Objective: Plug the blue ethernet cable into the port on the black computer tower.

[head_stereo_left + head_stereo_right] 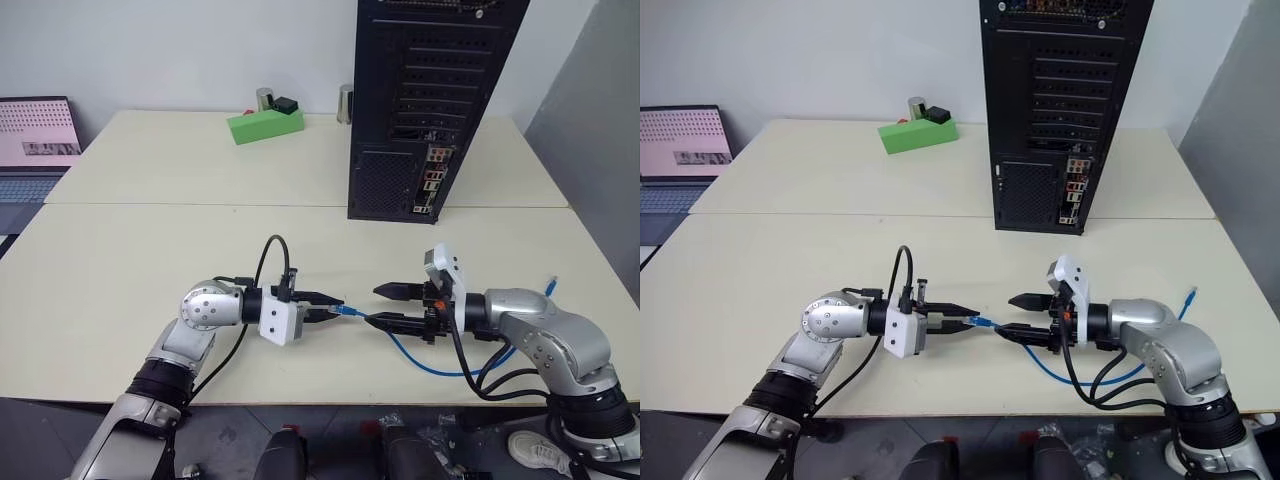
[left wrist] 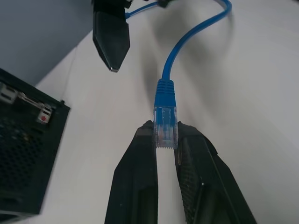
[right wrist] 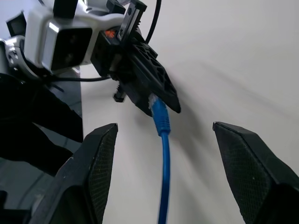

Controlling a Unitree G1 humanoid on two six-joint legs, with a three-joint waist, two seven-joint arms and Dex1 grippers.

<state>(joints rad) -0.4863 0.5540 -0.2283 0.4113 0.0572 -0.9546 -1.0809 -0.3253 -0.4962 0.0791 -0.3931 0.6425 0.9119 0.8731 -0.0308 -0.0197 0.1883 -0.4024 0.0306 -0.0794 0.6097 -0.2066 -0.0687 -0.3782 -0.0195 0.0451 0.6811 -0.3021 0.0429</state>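
Note:
My left gripper's fingers cover the translucent plug [image 2: 166,127] that has to go into the port. Next, my right gripper grabs the blue boot [image 2: 165,93] behind the plug and brings it to the port.
The blue ethernet cable [image 1: 432,367] lies in a loop on the cream table [image 1: 150,260], and its far end [image 1: 550,284] rests near the table's right side. My left gripper [image 1: 335,306] is shut on the cable's pale translucent plug [image 2: 165,127], which sticks out between the two fingertips toward the right gripper. My right gripper [image 1: 374,306] faces it from the right, open, with the cable running between its spread fingers [image 3: 100,154] and untouched by them. The black computer tower [image 1: 430,100] stands upright at the back, its rear panel and strip of coloured sockets [image 1: 432,182] turned toward me.
A green block [image 1: 265,125] with small items on it sits at the back of the table, and a metal cylinder [image 1: 345,103] stands beside the tower. An open laptop [image 1: 35,140] is at the far left. A seam [image 1: 200,204] runs across the table.

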